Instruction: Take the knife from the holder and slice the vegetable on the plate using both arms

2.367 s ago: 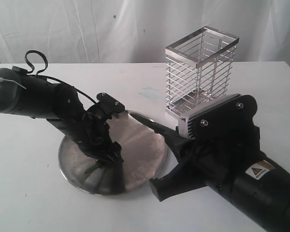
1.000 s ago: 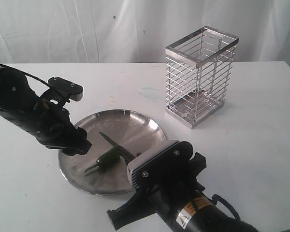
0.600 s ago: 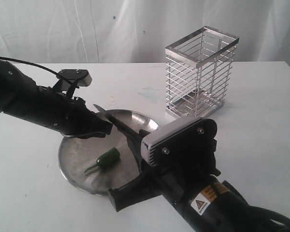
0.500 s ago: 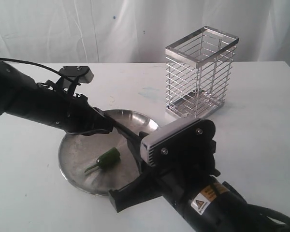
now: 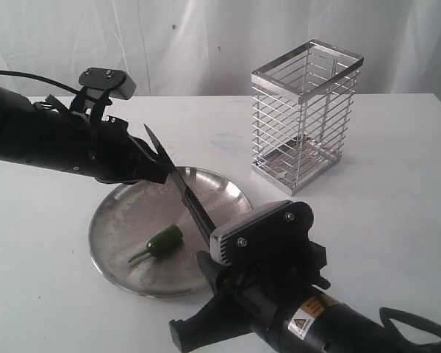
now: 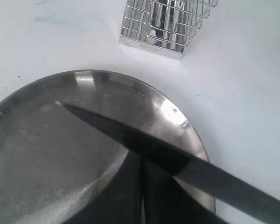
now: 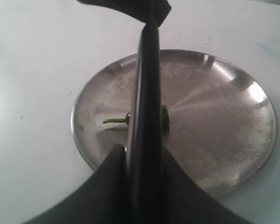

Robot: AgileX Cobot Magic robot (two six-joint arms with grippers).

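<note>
My left gripper has the blade (image 5: 178,179) slanting up against its fingers, so it should back off while my right gripper lowers the blade onto the green chili (image 5: 165,240).
My right gripper (image 5: 209,254) at the front is shut on the handle of the black knife (image 5: 178,187), whose blade slants up over the steel plate (image 5: 117,220) with its tip raised. My left gripper (image 5: 156,175) reaches in from the left, shut, with its tips against the blade's side. The green chili (image 5: 164,241) lies free on the plate under the blade. In the right wrist view my right gripper (image 7: 142,151) holds the knife (image 7: 147,84) above the chili (image 7: 164,116). In the left wrist view the knife (image 6: 130,137) crosses the tips of my left gripper (image 6: 141,163). The chrome wire holder (image 5: 305,114) stands empty.
White tabletop (image 5: 397,184) all round, with a white curtain behind. The holder (image 6: 163,23) stands to the plate's far right. The plate (image 6: 46,130) fills most of the left wrist view, and the plate (image 7: 214,140) sits centred in the right wrist view.
The knife's tip has risen and the blade now slants steeply. My right arm has drawn back toward the front. My left gripper lifted well up, coming from the plate to the blade. The chili has not moved.
</note>
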